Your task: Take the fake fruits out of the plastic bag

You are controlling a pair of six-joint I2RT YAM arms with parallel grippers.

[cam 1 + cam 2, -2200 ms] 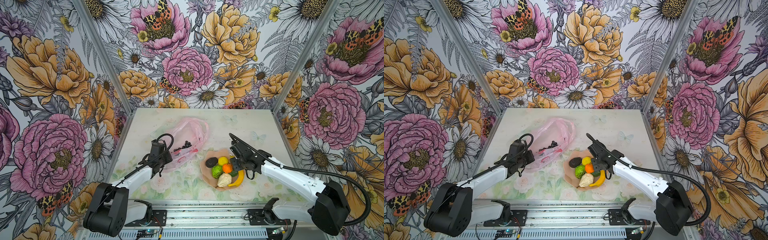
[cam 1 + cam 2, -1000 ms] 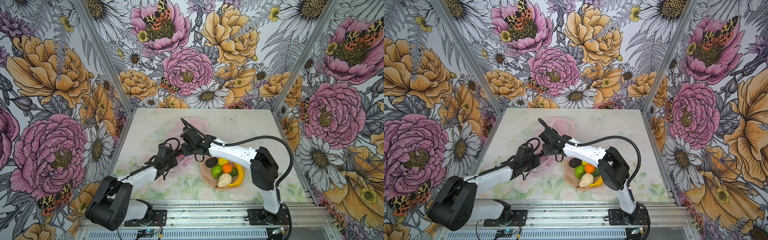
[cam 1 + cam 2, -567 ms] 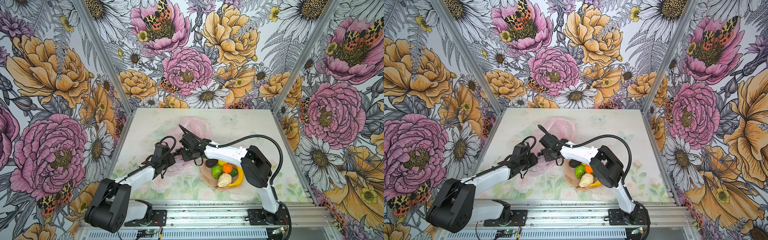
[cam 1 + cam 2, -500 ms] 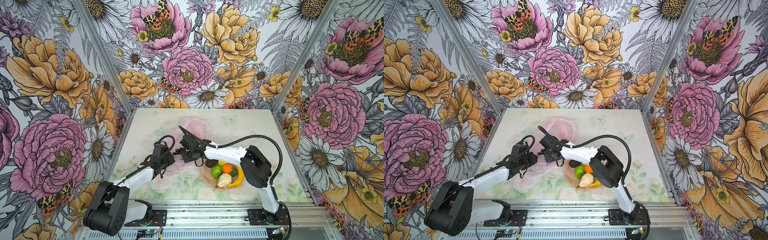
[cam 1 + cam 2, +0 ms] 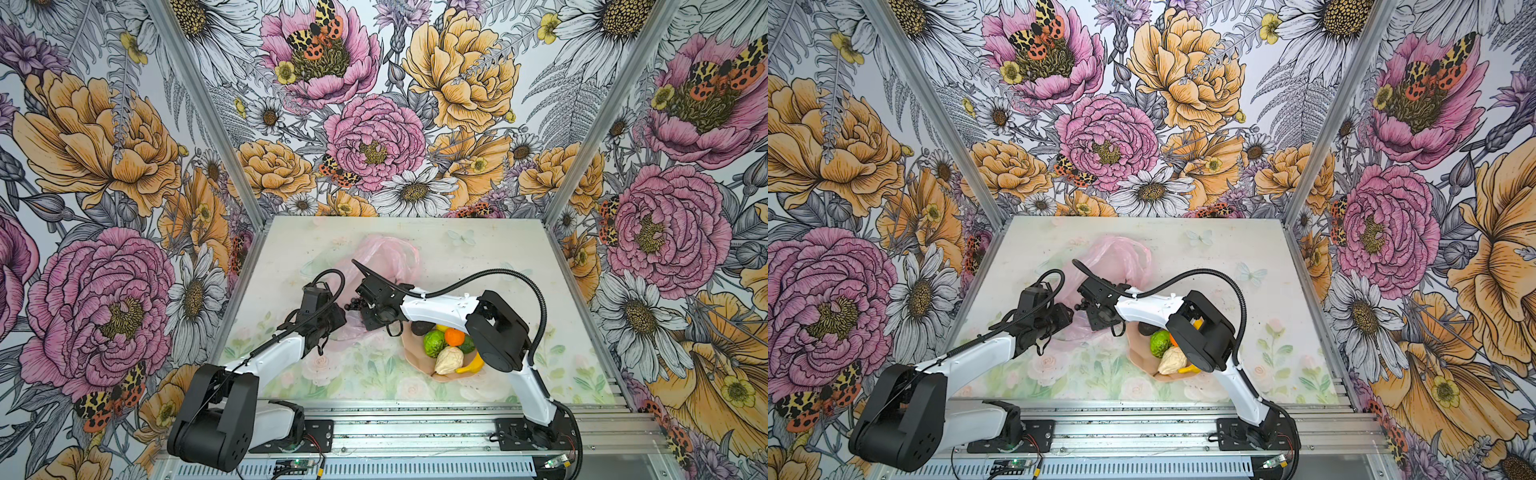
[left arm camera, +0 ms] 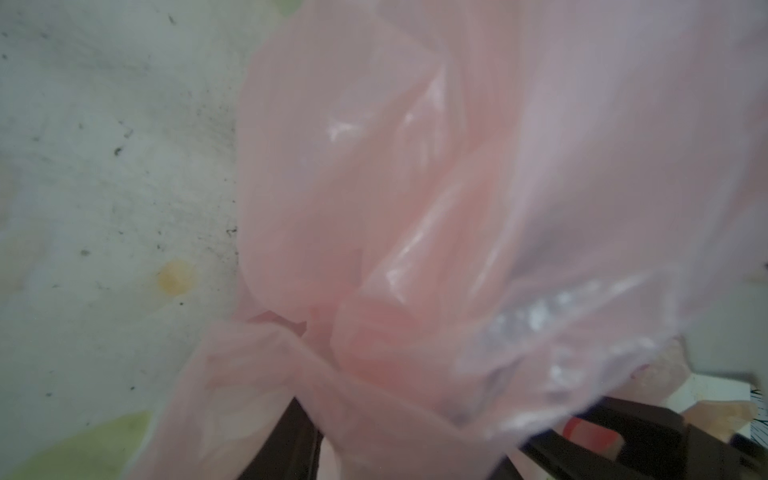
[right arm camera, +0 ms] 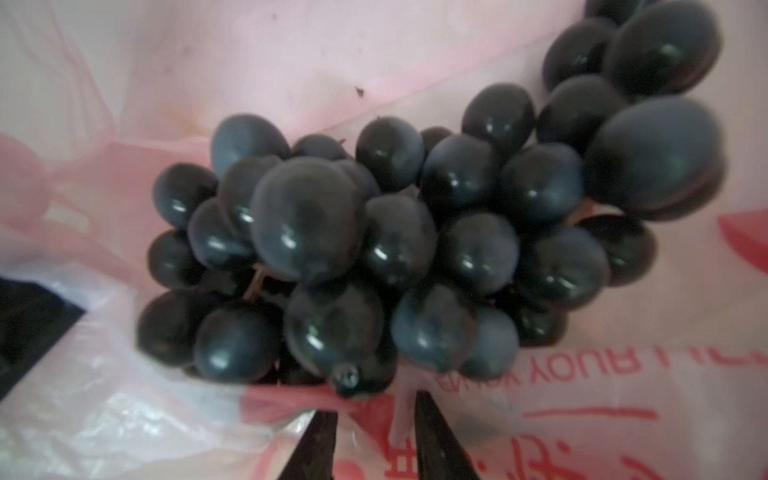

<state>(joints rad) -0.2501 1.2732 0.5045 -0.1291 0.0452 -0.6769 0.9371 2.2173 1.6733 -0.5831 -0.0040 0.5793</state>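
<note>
Next, I open wide, turn and grab the grape bunch by its thick end, as the grape bunch lies crosswise ahead of my right gripper's almost closed fingers.
The pale pink plastic bag lies crumpled at mid-table. A dark grape bunch rests on its film at the mouth, a small dark cluster in a top view. My right gripper reaches across to it, its narrow jaws part open just short of the lowest grape. My left gripper stands open at the bag's near-left edge, with pink film draped over its fingers. The other fake fruits lie on the plate: lime-green fruit, tangerine, pear, banana.
The peach-pink plate sits front right of the bag, partly under my right arm. A blackish avocado-like piece lies at its far edge. Flowered walls close in the table on three sides; a metal rail runs along the front.
My right arm, already over the bag, shifted slightly toward the front and its jaws narrowed at the grapes. My left gripper went from shut to open, and the film now lies loose over it.
</note>
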